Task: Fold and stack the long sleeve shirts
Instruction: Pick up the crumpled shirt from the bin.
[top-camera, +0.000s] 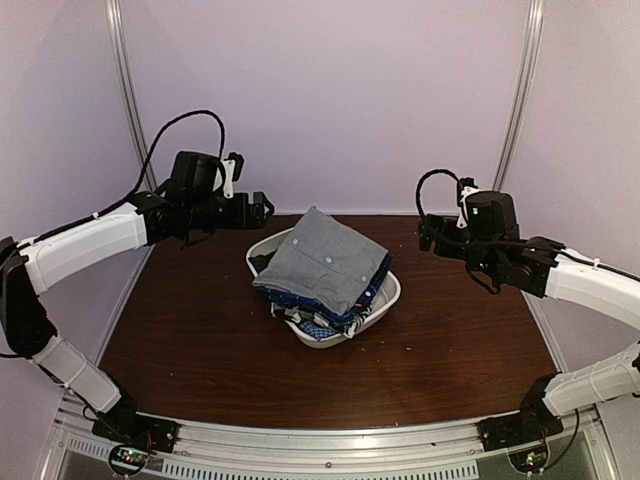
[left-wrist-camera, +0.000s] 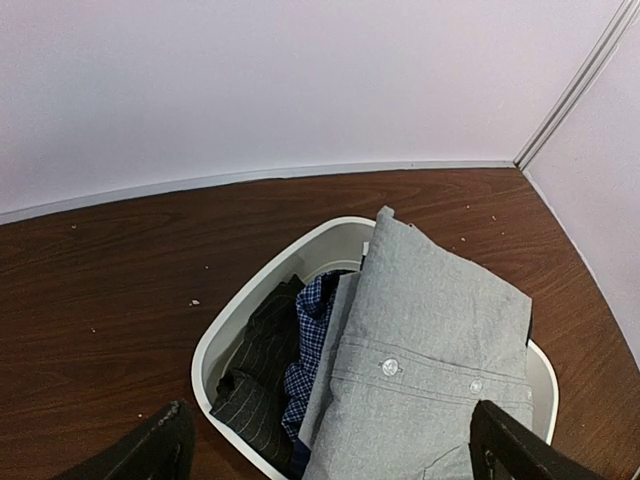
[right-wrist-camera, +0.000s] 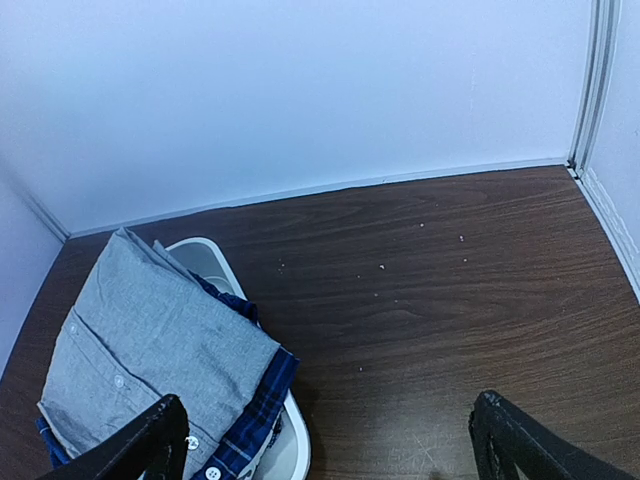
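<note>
I should lift out the grey shirt (top-camera: 322, 262) with my right gripper while my left gripper pushes aside the white basket (top-camera: 382, 302) before folding, because the basket blocks the middle of the table.
A folded grey long sleeve shirt (top-camera: 322, 258) with small white buttons lies on top of a pile in a white basket (top-camera: 388, 298) at the table's middle. Dark blue plaid shirts (top-camera: 318, 322) stick out beneath it. In the left wrist view the grey shirt (left-wrist-camera: 430, 330) covers blue plaid cloth (left-wrist-camera: 310, 340) and a dark striped garment (left-wrist-camera: 255, 370). My left gripper (top-camera: 262, 208) hovers open to the basket's left, above it, holding nothing. My right gripper (top-camera: 428, 232) hangs open to the basket's right, over bare table, also holding nothing. The right wrist view shows the grey shirt (right-wrist-camera: 150, 340) and a plaid edge (right-wrist-camera: 255, 405).
The brown wooden table (top-camera: 200, 340) is ringed by pale walls at the back and both sides. A metal rail (top-camera: 330, 440) with the arm bases runs along the near edge. Small white specks dot the wood (right-wrist-camera: 380, 268).
</note>
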